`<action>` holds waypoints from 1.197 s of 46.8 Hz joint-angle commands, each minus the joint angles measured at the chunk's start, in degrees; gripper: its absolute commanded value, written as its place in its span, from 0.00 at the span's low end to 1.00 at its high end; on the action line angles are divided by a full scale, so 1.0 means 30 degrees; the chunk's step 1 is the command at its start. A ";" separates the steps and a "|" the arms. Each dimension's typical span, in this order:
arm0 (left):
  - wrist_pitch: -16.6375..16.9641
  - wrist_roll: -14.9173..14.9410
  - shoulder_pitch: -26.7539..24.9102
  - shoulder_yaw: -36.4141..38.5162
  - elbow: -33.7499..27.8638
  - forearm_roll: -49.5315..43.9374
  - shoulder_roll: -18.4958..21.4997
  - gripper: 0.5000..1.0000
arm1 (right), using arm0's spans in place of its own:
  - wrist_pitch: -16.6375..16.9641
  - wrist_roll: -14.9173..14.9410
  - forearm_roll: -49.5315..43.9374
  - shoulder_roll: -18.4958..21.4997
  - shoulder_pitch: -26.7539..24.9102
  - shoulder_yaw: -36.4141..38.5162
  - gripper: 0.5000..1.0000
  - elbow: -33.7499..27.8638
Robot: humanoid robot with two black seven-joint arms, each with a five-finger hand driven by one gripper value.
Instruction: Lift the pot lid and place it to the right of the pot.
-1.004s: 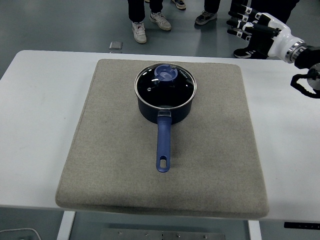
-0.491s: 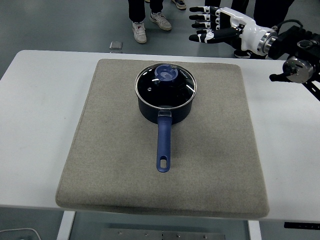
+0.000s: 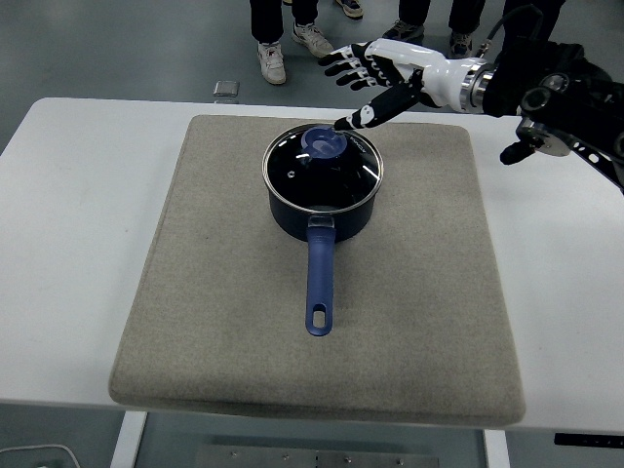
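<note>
The glass lid shows only an even dark inside (image 3: pixel 327 188) through it, so the robot should expect an empty pot (image 3: pixel 322 222) when it lifts the glass lid.
A dark blue saucepan (image 3: pixel 322 210) with a long blue handle (image 3: pixel 319 283) pointing toward me stands on a grey mat (image 3: pixel 234 292). A glass lid (image 3: pixel 323 168) with a blue knob (image 3: pixel 325 143) sits on the pot. My right hand (image 3: pixel 359 83), white with black finger segments, comes in from the upper right with fingers spread. It hovers just above and to the right of the knob, holding nothing. The left arm is out of view.
The grey mat covers the middle of the white table (image 3: pixel 68 214). Several people's legs and shoes (image 3: pixel 288 39) stand on the floor beyond the table's far edge. A small grey object (image 3: pixel 226 90) lies on the floor there.
My right hand has moved left and down from the far right edge of the table to just above the lid's knob, fingers staying spread.
</note>
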 commanded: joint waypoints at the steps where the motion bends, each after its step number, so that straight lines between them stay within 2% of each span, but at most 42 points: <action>1: -0.0001 -0.0002 -0.0004 0.0013 -0.0030 -0.0003 0.0000 1.00 | -0.0039 0.0003 -0.0395 0.0070 0.0531 -0.0505 0.81 0.0081; 14: -0.0001 -0.0002 -0.0004 0.0013 -0.0001 -0.0003 0.0000 1.00 | -0.0039 0.0062 -0.2386 0.0568 0.1763 -0.2907 0.81 0.0081; 36: -0.0001 -0.0002 -0.0004 0.0013 -0.0001 -0.0003 0.0000 1.00 | 0.0049 0.0150 -0.4145 0.0920 0.3403 -0.4635 0.81 0.0052; 42: -0.0001 -0.0002 -0.0004 -0.0016 -0.0001 -0.0003 0.0000 1.00 | -0.0010 0.0179 -0.4877 0.1330 0.3813 -0.5602 0.81 0.0023; 56: -0.0001 -0.0002 -0.0004 -0.0016 -0.0001 -0.0003 0.0000 1.00 | 0.0020 0.0208 -0.6019 0.2502 0.3960 -0.6012 0.81 -0.0241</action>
